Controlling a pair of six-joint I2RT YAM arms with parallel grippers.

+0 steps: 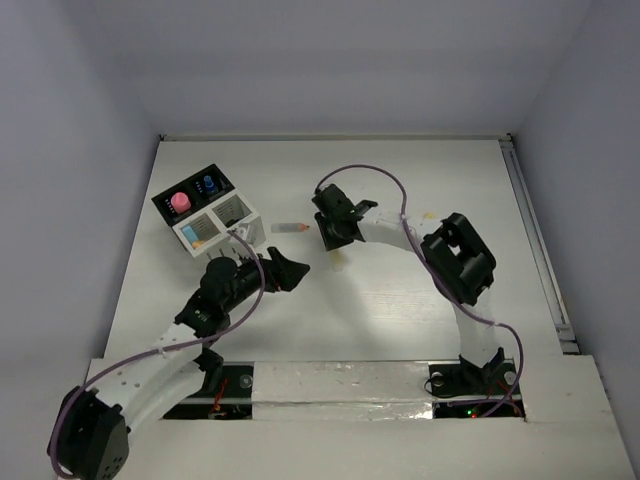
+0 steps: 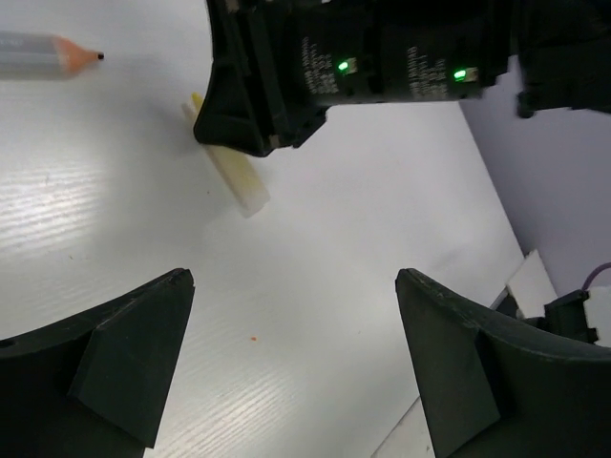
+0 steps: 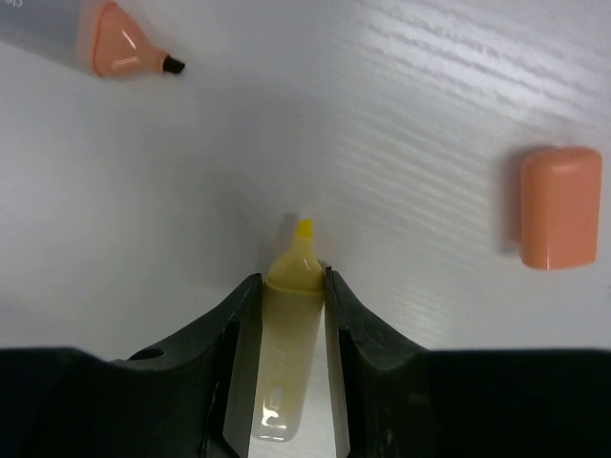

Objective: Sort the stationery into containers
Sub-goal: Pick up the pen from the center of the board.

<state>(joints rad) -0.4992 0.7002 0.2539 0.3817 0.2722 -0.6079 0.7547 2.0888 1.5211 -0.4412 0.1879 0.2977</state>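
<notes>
I should take the highlighter's far end (image 1: 338, 264) with my left gripper before my right gripper gets the cap, because my right gripper is holding the yellow highlighter next to its uncapped tip (image 3: 304, 235).
In the right wrist view an uncapped yellow highlighter (image 3: 291, 334) lies on the white table, and my right gripper (image 3: 292, 286) is shut on its barrel, with the tip poking out past the fingers. In the left wrist view the same highlighter (image 2: 237, 181) shows under the right gripper's black body. My left gripper (image 2: 296, 353) hangs open over bare table just in front of it, holding nothing. The containers (image 1: 215, 240), a block of black and white compartments, stand at the back left. A pink item (image 1: 181, 201) and a blue one (image 1: 208, 183) stand in the black compartments.
An uncapped orange marker (image 3: 105, 43) lies beyond the highlighter, between the organizer and my right gripper (image 1: 333, 245). Its loose orange cap (image 3: 560, 205) rests to the right. The enclosure walls ring the table.
</notes>
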